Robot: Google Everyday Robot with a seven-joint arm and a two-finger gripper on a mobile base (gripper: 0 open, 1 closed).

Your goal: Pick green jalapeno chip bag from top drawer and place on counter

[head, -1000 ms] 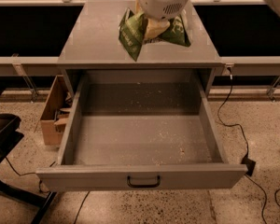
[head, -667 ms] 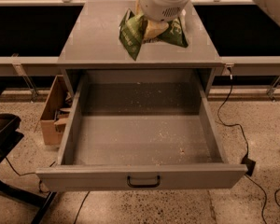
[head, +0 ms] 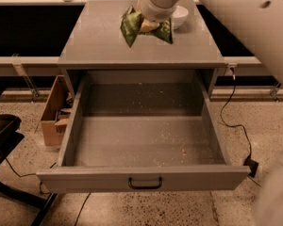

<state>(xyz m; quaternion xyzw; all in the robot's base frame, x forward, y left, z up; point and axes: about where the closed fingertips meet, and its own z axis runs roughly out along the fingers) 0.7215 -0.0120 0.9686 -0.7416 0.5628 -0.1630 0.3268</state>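
Observation:
The green jalapeno chip bag [head: 133, 26] is hanging over clear counter [head: 120, 44] next to the white bowl. I should now lower the bag with my gripper until it rests there, and then let go.
The green jalapeno chip bag [head: 130, 25] is bunched under my gripper [head: 150, 27] over the back middle of the counter [head: 99, 41]. Its crumpled ends stick out to the left and right of the gripper. The gripper is shut on the bag, and the white wrist above hides most of the fingers. I cannot tell if the bag touches the counter. The top drawer [head: 141, 178] is pulled fully out below, with a crumb-speckled floor and nothing in it. Its black handle [head: 145, 183] faces the front.
A white bowl [head: 180, 16] sits on the counter just behind and to the right of the bag. A brown cardboard box [head: 53, 112] stands on the floor left of the drawer. A black cable [head: 238, 126] runs on the right, and a dark chair base [head: 4, 135] is at far left.
The arm and the bag have shifted a little left and back over the counter. The white bowl behind them has come into sight.

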